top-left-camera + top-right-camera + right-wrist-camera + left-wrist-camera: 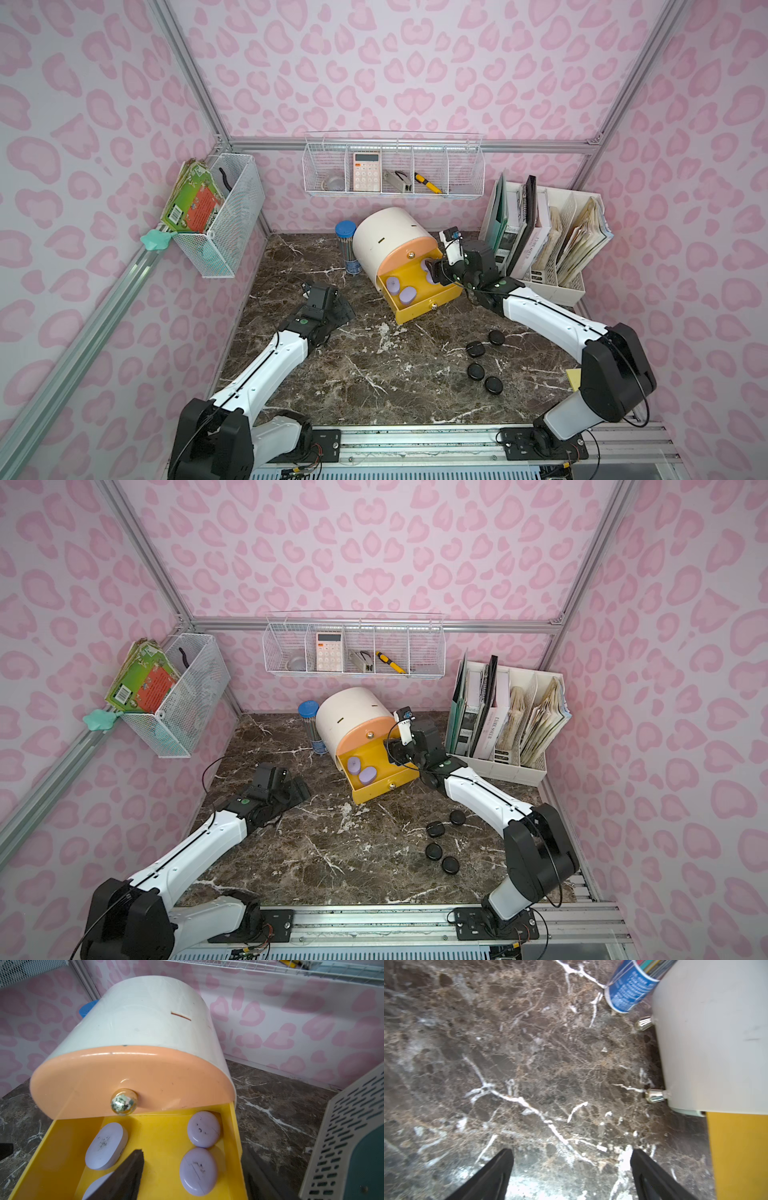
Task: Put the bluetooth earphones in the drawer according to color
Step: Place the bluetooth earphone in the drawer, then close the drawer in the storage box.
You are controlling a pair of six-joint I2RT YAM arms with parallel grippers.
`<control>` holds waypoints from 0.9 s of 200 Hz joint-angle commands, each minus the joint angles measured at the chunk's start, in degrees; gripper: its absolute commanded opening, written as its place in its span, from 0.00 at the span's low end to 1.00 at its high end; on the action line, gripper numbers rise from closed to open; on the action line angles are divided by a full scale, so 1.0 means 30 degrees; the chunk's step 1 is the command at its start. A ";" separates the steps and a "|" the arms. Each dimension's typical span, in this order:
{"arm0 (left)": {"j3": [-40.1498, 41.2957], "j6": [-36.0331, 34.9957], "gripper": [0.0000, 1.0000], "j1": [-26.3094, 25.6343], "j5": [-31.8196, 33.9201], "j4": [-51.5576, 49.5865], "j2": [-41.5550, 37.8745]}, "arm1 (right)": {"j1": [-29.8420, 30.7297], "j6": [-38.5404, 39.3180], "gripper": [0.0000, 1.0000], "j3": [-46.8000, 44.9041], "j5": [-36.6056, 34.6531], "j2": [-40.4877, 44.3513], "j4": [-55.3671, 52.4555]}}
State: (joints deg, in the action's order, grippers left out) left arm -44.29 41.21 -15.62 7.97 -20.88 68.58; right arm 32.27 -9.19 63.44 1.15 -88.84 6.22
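The lilac cases (pixel 407 294) are inside the yellow drawer, clear of my right gripper's fingers. It should keep backing away until it faces the yellow drawer's knob (pixel 434 305).
The drawer cabinet (pixel 386 237) (pixel 349 717) is a white barrel with its peach drawer (pixel 133 1076) closed and its yellow drawer (pixel 432 301) (pixel 162 1136) pulled out. Several lilac bluetooth earphones cases lie inside the yellow drawer (pixel 107 1146) (pixel 203 1129) (pixel 198 1171). My right gripper (pixel 436 272) (pixel 192 1155) hovers open over the drawer's right side, its fingers apart from the case below them. Several black cases (pixel 475 348) (pixel 433 850) lie on the marble at the front right. My left gripper (pixel 343 311) (pixel 572 1152) is open and empty, low over the table left of the cabinet.
A blue pencil tube (pixel 347 245) stands against the cabinet's left side. A white file rack (pixel 552 249) with books is close behind the right arm. Wire baskets hang on the back wall (pixel 395 166) and the left wall (pixel 216 212).
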 commanded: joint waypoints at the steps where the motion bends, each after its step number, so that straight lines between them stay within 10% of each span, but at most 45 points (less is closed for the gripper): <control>1: -0.1255 -0.0576 0.93 -0.0156 -0.1175 -0.0672 0.0345 | -0.0003 -0.0376 0.77 -0.1064 0.0493 0.1348 -0.0125; 180: -1.8826 -0.4411 0.94 -0.1546 -0.1916 -0.5782 1.0460 | 0.0013 -0.4400 0.64 -1.1794 0.6581 0.8995 0.4716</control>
State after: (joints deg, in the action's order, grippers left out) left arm -96.79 30.24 -19.86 2.79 -37.28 97.69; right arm 32.25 -19.97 29.19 15.35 -60.60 14.83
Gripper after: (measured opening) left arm 0.936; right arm 0.655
